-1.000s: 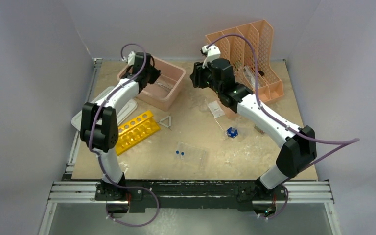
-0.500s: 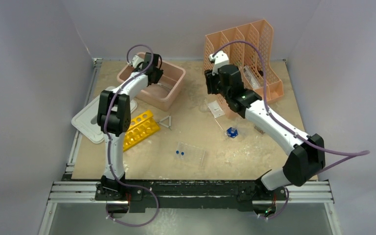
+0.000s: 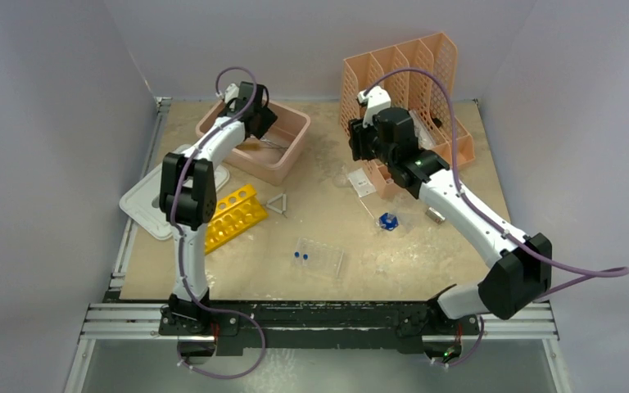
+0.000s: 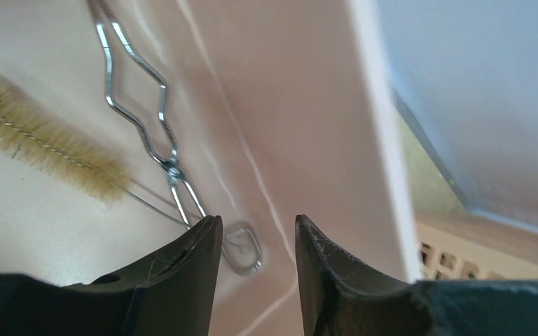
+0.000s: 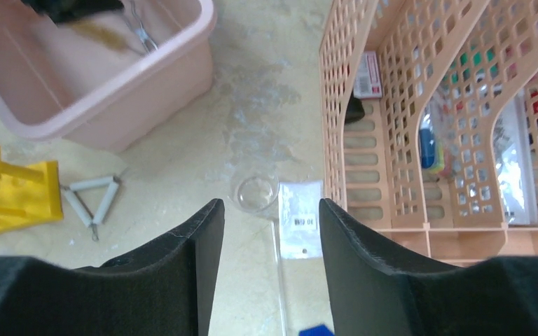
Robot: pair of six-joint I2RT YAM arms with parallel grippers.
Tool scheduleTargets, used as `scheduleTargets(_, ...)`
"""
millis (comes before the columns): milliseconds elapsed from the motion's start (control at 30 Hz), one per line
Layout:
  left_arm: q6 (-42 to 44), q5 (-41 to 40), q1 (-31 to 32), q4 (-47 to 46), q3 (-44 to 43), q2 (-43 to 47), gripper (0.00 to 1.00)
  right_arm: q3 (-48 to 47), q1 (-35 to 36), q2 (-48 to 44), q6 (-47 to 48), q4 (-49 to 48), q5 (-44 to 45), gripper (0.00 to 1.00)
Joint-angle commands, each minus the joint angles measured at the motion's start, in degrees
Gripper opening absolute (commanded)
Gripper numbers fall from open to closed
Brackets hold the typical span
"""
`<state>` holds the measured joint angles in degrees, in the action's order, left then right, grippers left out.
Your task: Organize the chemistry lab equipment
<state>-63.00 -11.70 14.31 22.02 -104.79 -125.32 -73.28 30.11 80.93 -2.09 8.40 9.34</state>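
The clear tube [image 3: 367,208] is by the file holder, a long way from the pink tub, so my right gripper should pick up the tube [image 3: 373,216] and hand it to my left gripper.
My left gripper [image 3: 260,123] hangs over the pink tub [image 3: 282,155], open, with nothing between its fingers. Below it, metal tongs [image 4: 136,105] lie on the tub floor beside a bristle brush [image 4: 42,143]; the tongs' handle loop shows in the gap of the left gripper [image 4: 256,234]. My right gripper [image 3: 356,139] is open and empty above the table, by the file holder. The yellow test-tube rack [image 3: 231,214], wire triangle [image 3: 278,203], and clear tray [image 3: 321,255] with blue-capped vials [image 3: 299,255] sit mid-table.
The peach file holder [image 3: 409,82] stands at the back right with packets in its slots. A small clear dish [image 5: 256,192] and a labelled plastic bag [image 5: 300,217] lie beside it. A blue object [image 3: 387,221] and the grey lid [image 3: 151,205] rest on the table.
My left gripper has moved further over the tub and its jaws have come apart, with the tongs lying in the tub. The right gripper has shifted right, toward the file holder.
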Motion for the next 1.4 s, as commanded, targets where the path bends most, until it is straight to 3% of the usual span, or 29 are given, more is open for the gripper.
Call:
scheduleTargets(0,7.49,5.39,-0.15,-1.09,-2.02,11.16,0.45,-2.57,0.31,2.95,-4.37,7.60,-0.85,0.56)
scheduleTargets(167,10.99,7.97,-0.07,-3.16,3.44,19.90,0.52,-0.03,0.38,6.66,-9.25,12.20,-0.16,0.57)
scheduleTargets(300,15.98,13.08,-0.07,-4.45,5.63,24.28,0.54,0.73,0.40,9.79,-11.43,16.06,1.18,0.63)
scheduleTargets(467,19.93,15.05,-0.07,-4.02,7.89,28.11,0.55,-3.94,0.62,16.34,-12.18,24.78,-1.56,0.65)
scheduleTargets(700,22.04,14.92,-0.13,-3.55,9.43,29.54,0.55,-3.87,1.10,21.52,-12.83,29.25,0.97,0.60)
scheduleTargets(800,22.04,15.39,-0.08,-3.74,9.43,29.27,0.55,-3.32,1.22,23.22,-12.85,30.15,1.29,0.53)
scheduleTargets(1367,21.00,16.02,-0.09,-4.24,11.21,29.59,0.54,1.89,1.46,25.72,-11.44,26.40,2.01,0.35)
